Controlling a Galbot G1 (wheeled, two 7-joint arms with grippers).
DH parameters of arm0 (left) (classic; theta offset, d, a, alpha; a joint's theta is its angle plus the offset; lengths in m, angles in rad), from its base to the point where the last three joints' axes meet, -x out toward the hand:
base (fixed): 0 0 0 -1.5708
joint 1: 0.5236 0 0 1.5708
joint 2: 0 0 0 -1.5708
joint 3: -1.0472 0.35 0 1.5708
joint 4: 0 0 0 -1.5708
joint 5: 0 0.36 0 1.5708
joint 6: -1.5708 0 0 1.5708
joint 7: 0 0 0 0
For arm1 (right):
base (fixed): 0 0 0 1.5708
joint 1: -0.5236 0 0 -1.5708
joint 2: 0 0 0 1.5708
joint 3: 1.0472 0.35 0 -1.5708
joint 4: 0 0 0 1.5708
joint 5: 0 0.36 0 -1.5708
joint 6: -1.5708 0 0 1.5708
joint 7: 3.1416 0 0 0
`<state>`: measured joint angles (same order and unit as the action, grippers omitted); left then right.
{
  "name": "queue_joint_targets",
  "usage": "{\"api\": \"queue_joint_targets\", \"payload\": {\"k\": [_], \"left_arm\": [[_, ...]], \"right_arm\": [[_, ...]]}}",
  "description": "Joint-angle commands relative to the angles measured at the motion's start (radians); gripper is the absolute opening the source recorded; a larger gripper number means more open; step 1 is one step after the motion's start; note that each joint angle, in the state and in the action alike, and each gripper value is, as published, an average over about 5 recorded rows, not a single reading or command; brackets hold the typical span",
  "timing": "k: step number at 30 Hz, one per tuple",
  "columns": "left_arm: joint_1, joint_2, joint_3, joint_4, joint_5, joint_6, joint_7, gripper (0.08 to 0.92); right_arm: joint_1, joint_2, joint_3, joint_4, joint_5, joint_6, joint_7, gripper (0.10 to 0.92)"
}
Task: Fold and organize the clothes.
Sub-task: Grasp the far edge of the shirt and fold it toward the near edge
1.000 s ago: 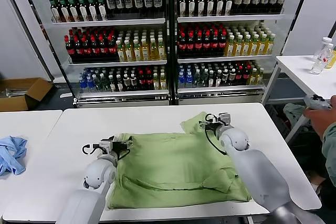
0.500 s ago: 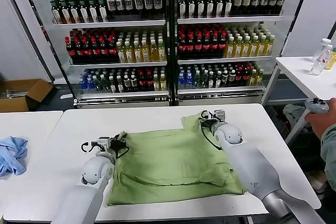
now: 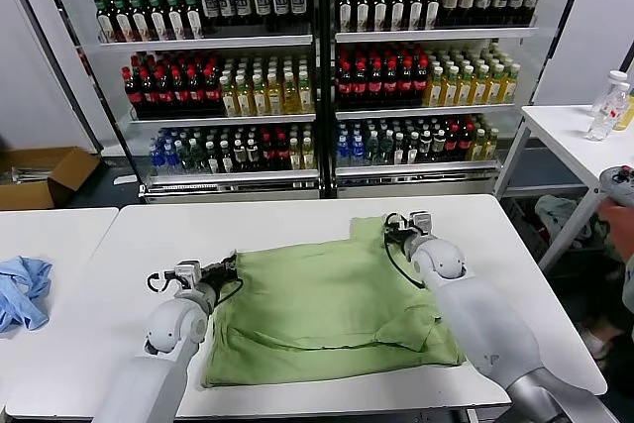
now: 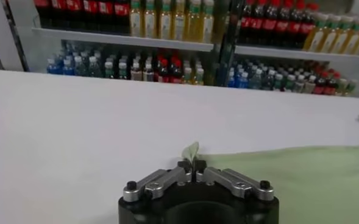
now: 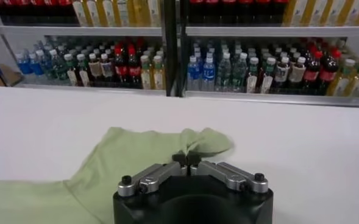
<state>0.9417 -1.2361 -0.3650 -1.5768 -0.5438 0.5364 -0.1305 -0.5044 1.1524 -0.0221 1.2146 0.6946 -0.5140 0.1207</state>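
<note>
Both grippers are holding the shirt's far edge (image 3: 309, 247) by its ends. My right gripper should keep folding it toward the shirt's near edge (image 3: 332, 371) until it lies flat, and then let go.
The light green polo shirt (image 3: 317, 309) lies spread on the white table (image 3: 297, 225), partly folded, its plain side up; no buttons or print show. My left gripper (image 3: 230, 267) is shut on the shirt's far left corner; a small tuft of green cloth (image 4: 192, 151) sticks out between its fingertips. My right gripper (image 3: 389, 228) is shut on the shirt's far right part, where a sleeve (image 5: 191, 143) bunches up at the fingertips. Both grippers hold the cloth low over the table.
A light blue cloth (image 3: 22, 289) lies on the neighbouring table at the left. Drink coolers (image 3: 317, 66) stand behind the table. A person's hand with a controller (image 3: 619, 190) is at the right edge, near a side table with bottles (image 3: 604, 111).
Both grippers have stayed nearly in place and closed on the cloth. The person's hand moved right.
</note>
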Motion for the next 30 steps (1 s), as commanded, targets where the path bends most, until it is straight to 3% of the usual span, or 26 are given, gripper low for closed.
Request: {"api": "queue_joint_targets", "payload": {"k": [1, 14, 20, 30], "left_arm": [[0.119, 0.002, -0.069, -0.216, -0.055, -0.017, 0.018, 0.089], [0.318, 0.033, -0.137, -0.410, -0.086, 0.022, 0.033, 0.089], [0.447, 0.037, -0.136, -0.484, 0.006, 0.023, 0.051, 0.089], [0.523, 0.029, -0.111, -0.479, 0.188, 0.013, 0.076, 0.089]], "right_arm": [[-0.135, -0.092, 0.100, 0.279, 0.032, 0.027, 0.005, 0.107], [-0.446, -0.239, 0.266, 0.641, 0.057, 0.005, 0.019, 0.107], [-0.695, -0.240, 0.382, 0.799, -0.009, -0.032, 0.044, 0.107], [-0.893, -0.172, 0.461, 0.830, -0.124, -0.058, 0.060, 0.108]]}}
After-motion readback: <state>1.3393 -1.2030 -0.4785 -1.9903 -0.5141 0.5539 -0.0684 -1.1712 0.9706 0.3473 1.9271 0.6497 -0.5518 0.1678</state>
